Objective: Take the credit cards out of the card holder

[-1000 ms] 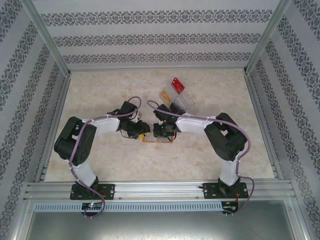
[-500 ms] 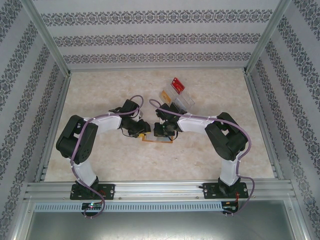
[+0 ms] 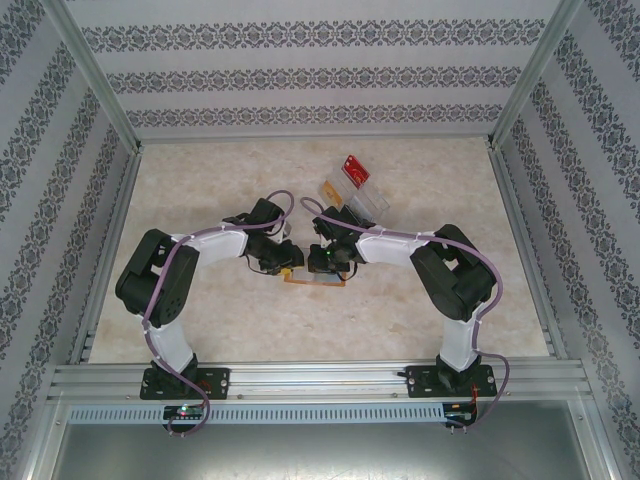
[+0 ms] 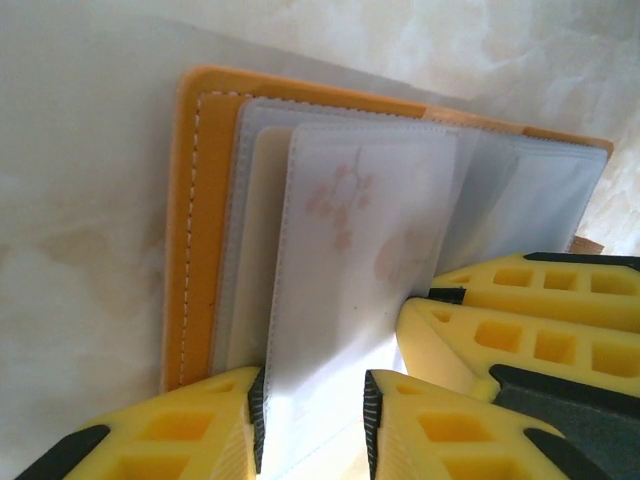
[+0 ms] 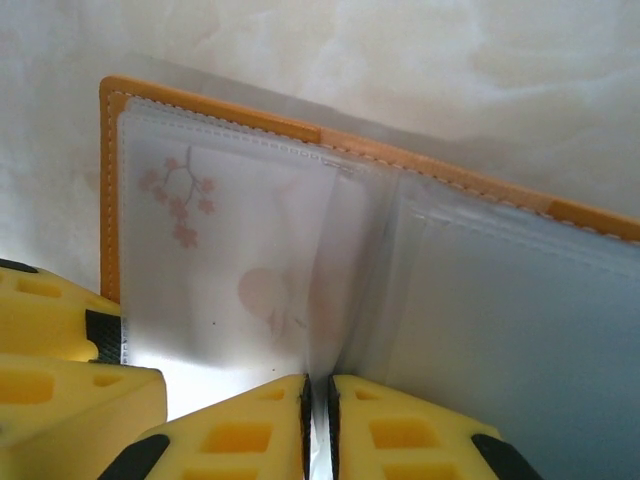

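My right gripper is closed at the spine (image 5: 350, 325) where the blossom card's page has to turn. So it should open, move back, and then hold the turned page (image 5: 220, 290).
The orange-tan card holder (image 3: 318, 281) lies open on the table between both arms, its cover (image 4: 190, 230) and frosted pocket pages seen close up. A pale credit card (image 4: 360, 230) with a pink blossom print shows through one page (image 5: 220, 250). My left gripper (image 4: 312, 400) stands open, its jaws astride the near end of that page. My right gripper (image 5: 319, 400) is shut on the pocket pages near the spine. Its yellow fingers (image 4: 520, 330) show in the left wrist view. The two grippers (image 3: 287, 270) (image 3: 328, 262) meet over the holder.
A clear plastic tray (image 3: 365, 205) stands just behind the right gripper, with a red card (image 3: 355, 170) at its far end. Open marble tabletop lies to the left, right and front. Aluminium frame posts and patterned walls ring the table.
My left arm has edged to the right, closer to the card holder, and its jaws have narrowed a little. The right arm and the holder have stayed put.
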